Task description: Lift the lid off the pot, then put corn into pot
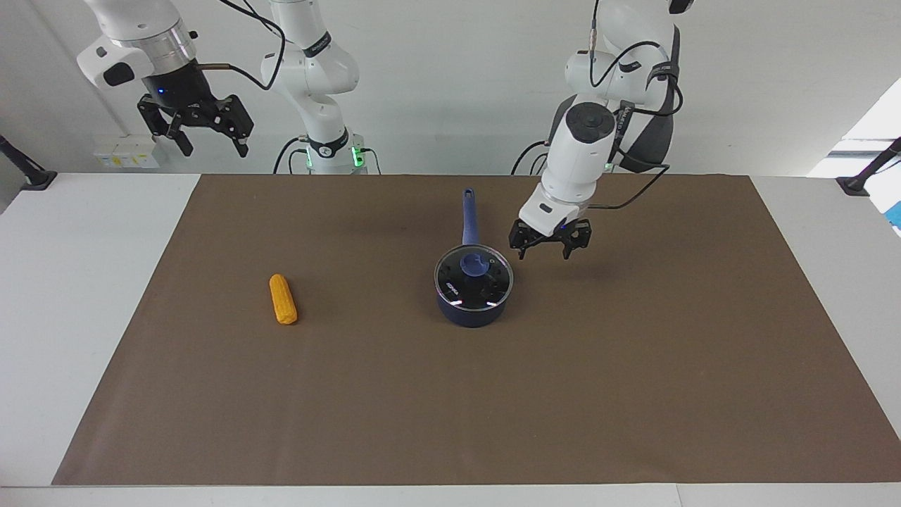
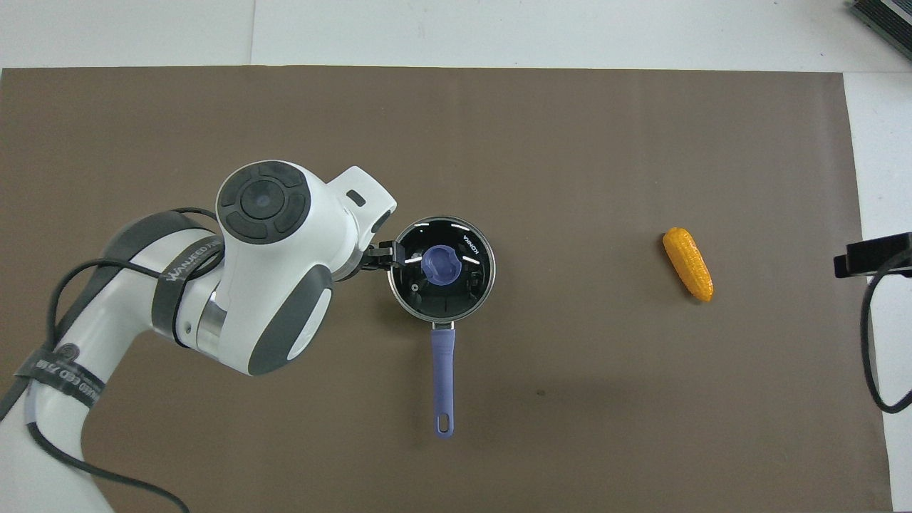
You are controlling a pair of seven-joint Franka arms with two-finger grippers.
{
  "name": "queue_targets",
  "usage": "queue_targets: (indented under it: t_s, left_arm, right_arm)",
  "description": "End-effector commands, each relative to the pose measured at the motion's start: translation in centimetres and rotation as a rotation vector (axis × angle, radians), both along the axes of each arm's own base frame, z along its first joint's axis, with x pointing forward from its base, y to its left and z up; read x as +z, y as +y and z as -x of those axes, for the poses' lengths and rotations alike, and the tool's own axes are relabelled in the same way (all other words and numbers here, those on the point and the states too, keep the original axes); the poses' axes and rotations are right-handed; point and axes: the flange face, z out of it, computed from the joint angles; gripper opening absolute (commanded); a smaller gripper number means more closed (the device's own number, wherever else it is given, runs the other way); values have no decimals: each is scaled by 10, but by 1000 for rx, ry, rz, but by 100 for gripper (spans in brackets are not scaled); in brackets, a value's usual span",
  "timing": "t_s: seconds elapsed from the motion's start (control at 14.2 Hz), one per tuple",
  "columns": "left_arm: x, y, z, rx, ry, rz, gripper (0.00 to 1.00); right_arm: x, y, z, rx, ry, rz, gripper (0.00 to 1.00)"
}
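Note:
I can see a clear way from my left gripper's open fingers to the lid's blue knob, so I should keep moving in until the fingers are on both sides of the knob.
The dark blue pot stands mid-table on the brown mat, its long blue handle pointing toward the robots. The glass lid with its blue knob sits on the pot. My left gripper is open and empty, in the air just beside the pot on the left arm's side; in the overhead view only one fingertip shows past the wrist. The yellow-orange corn lies on the mat toward the right arm's end. My right gripper is open and waits high above the table's edge.
The brown mat covers most of the white table. Black clamp mounts stand at the table's corners nearest the robots. The left arm's cable hangs over the mat.

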Motion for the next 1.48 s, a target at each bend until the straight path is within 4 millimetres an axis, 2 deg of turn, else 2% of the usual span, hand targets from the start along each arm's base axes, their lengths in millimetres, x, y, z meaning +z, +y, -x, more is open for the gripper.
queue_targets:
  t_s: [0.0, 0.07, 0.21, 0.35, 0.49, 0.56, 0.77, 1.05, 1.12, 1.26, 1.34, 1.41]
  left_arm:
    - [-1, -50, -7, 40, -16, 1, 100]
    - [-1, -69, -8, 56, -15, 4, 100]
    - [-6, -77, -12, 74, 9, -13, 100]
    - [-8, -98, -9, 76, 5, -12, 100]
    - [-11, -101, -10, 77, -5, -2, 100]
    - [-10, -101, -10, 76, -6, -1, 100]
    - [-15, -111, -4, 81, -9, 2, 100]
    - [-33, -114, -4, 77, -11, -7, 100]
    - [-34, -114, -4, 76, -10, -8, 100]
    - [-35, -112, -4, 77, -5, -12, 100]
    - [-35, -112, -4, 77, -5, -14, 100]
    - [-35, -112, -4, 76, -3, -16, 84]
  right_arm:
    - [0, 1, 2, -10, -10, 5, 100]
    - [0, 1, 2, -10, -10, 4, 100]
    - [0, 1, 3, -11, -9, 5, 100]
    - [0, -2, 2, -15, -10, 5, 100]
    - [1, -2, 4, -4, -16, 7, 100]
    - [-9, -4, 0, -2, -12, 7, 100]
    - [-66, -4, -24, 109, -72, 14, 100]
    - [-158, -4, -70, 239, -29, 17, 100]
    - [-189, -4, -79, 305, -17, 17, 100]
    - [-238, -5, -83, 426, -32, 23, 100]
    - [-253, -6, -82, 444, -40, 26, 100]
    - [-270, -6, -82, 452, -29, 24, 100]
